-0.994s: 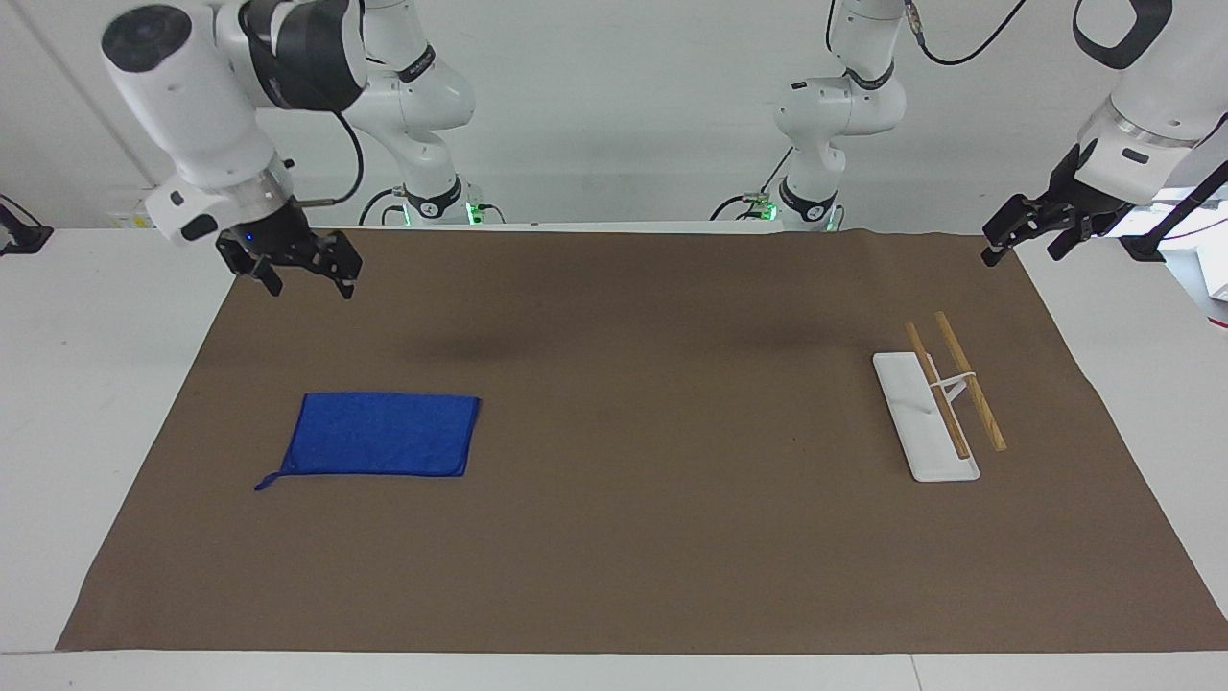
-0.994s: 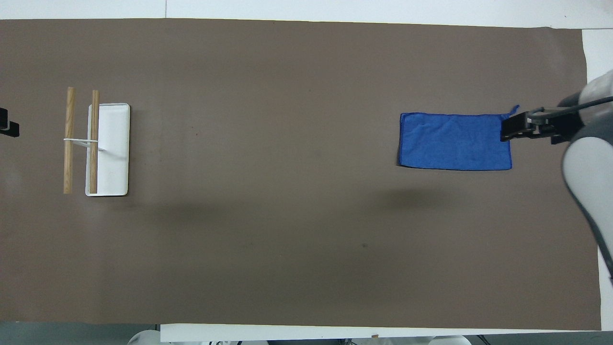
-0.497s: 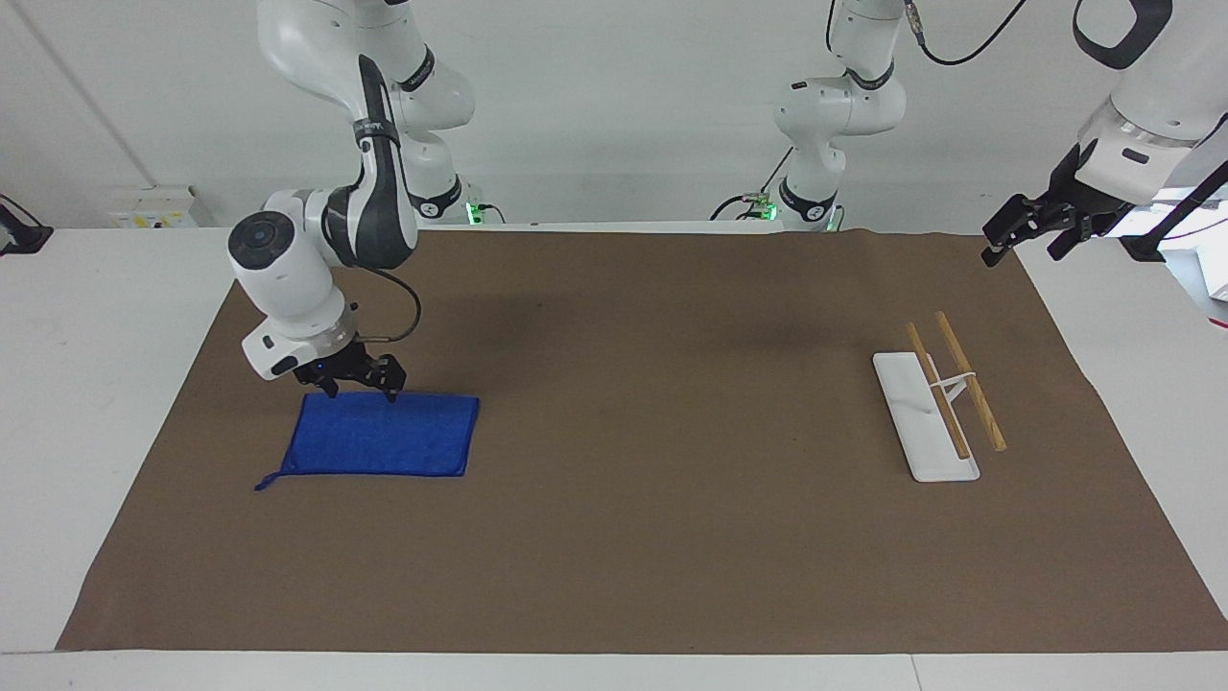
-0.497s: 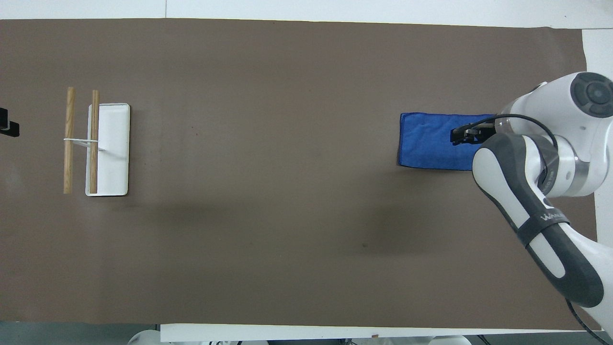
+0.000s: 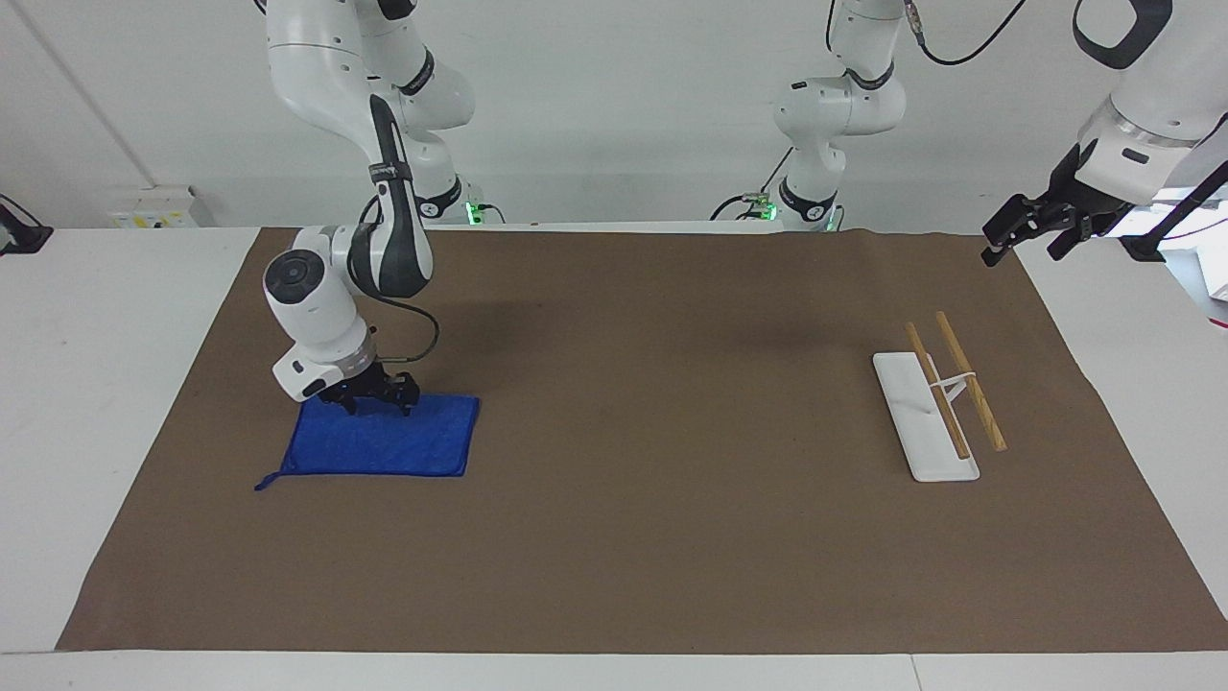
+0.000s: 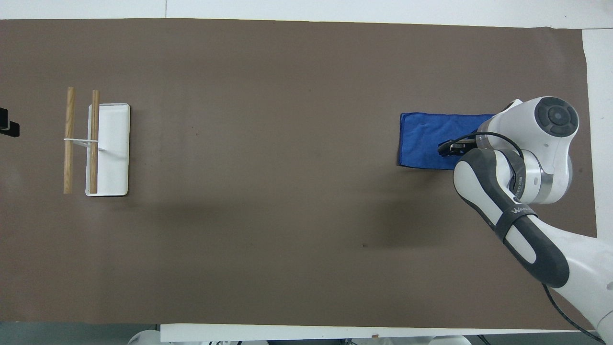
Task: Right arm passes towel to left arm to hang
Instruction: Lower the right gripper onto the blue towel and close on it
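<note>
I expect the blue towel (image 6: pixel 422 140) to bunch up into drooping folds when I lift it, because my right gripper's fingertips (image 6: pixel 446 147) touch only a small patch of it.
The blue towel (image 5: pixel 384 441) lies flat on the brown mat toward the right arm's end of the table; its loop (image 5: pixel 261 485) points away from the robots. My right gripper (image 5: pixel 380 405) is open and down at the towel's edge nearest the robots, fingertips at the cloth. In the overhead view the right gripper (image 6: pixel 448 148) and wrist cover part of the towel (image 6: pixel 424 141), and the loop is hidden. My left gripper (image 5: pixel 1025 248) is open and empty; it waits raised over the mat's corner at the left arm's end, and barely shows in the overhead view (image 6: pixel 7 128).
A white rack base (image 5: pixel 911 413) with two wooden bars (image 5: pixel 971 382) on a wire stand sits toward the left arm's end; it also shows in the overhead view (image 6: pixel 114 148). The brown mat (image 5: pixel 652 480) covers most of the white table.
My right arm has dropped from high above down onto the towel's edge nearest the robots. The towel has not moved. The left arm has stayed still.
</note>
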Controlling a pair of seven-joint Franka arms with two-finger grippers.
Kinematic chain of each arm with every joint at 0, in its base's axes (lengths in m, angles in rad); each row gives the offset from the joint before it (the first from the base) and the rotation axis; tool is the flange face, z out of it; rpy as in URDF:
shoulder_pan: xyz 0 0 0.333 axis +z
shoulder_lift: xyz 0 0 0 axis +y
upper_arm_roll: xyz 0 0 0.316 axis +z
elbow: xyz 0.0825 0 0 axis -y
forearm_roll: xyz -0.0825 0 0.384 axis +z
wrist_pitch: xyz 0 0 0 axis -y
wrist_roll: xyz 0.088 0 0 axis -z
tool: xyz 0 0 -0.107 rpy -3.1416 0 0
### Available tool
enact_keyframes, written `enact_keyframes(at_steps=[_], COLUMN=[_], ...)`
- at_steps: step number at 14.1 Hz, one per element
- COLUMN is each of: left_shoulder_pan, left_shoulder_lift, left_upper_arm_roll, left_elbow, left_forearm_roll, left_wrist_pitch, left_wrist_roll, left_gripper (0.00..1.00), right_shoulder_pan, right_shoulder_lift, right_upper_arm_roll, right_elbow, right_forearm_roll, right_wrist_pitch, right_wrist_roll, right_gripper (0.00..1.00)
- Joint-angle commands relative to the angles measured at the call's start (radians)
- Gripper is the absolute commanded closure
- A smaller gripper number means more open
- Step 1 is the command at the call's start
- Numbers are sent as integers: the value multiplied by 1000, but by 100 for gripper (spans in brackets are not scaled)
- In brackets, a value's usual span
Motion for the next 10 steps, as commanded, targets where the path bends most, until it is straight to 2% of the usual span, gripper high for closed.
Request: enact_keyframes(at_steps=[1,3,5,7,10], left_shoulder_pan=[7,7,7,7,-5], left_shoulder_lift=[-2,-2,-2,-2,0], left_upper_arm_roll=[-2,-2,-2,-2,-4], left_elbow=[3,3,3,3,6], left_forearm_roll=[-9,-9,-9,-9,-9], left_wrist_pitch=[-16,-16,-16,-16,-13], left_wrist_roll=[-10,-10,-10,-10,-13], left_gripper=[0,0,0,0,0], right_shoulder_pan=[-18,-15,-18,-21,-18], right_shoulder_lift=[-1,-3,-5,-8,-8], right_upper_arm_roll=[3,3,3,3,3], right_elbow=[-5,-8,-17,-30,-30], right_forearm_roll=[18,18,19,19,19], right_wrist_pitch=[13,11,10,11,10], right_wrist_roll=[-73,-75,-86,-102,-104], right_gripper=[10,16,29,31,58])
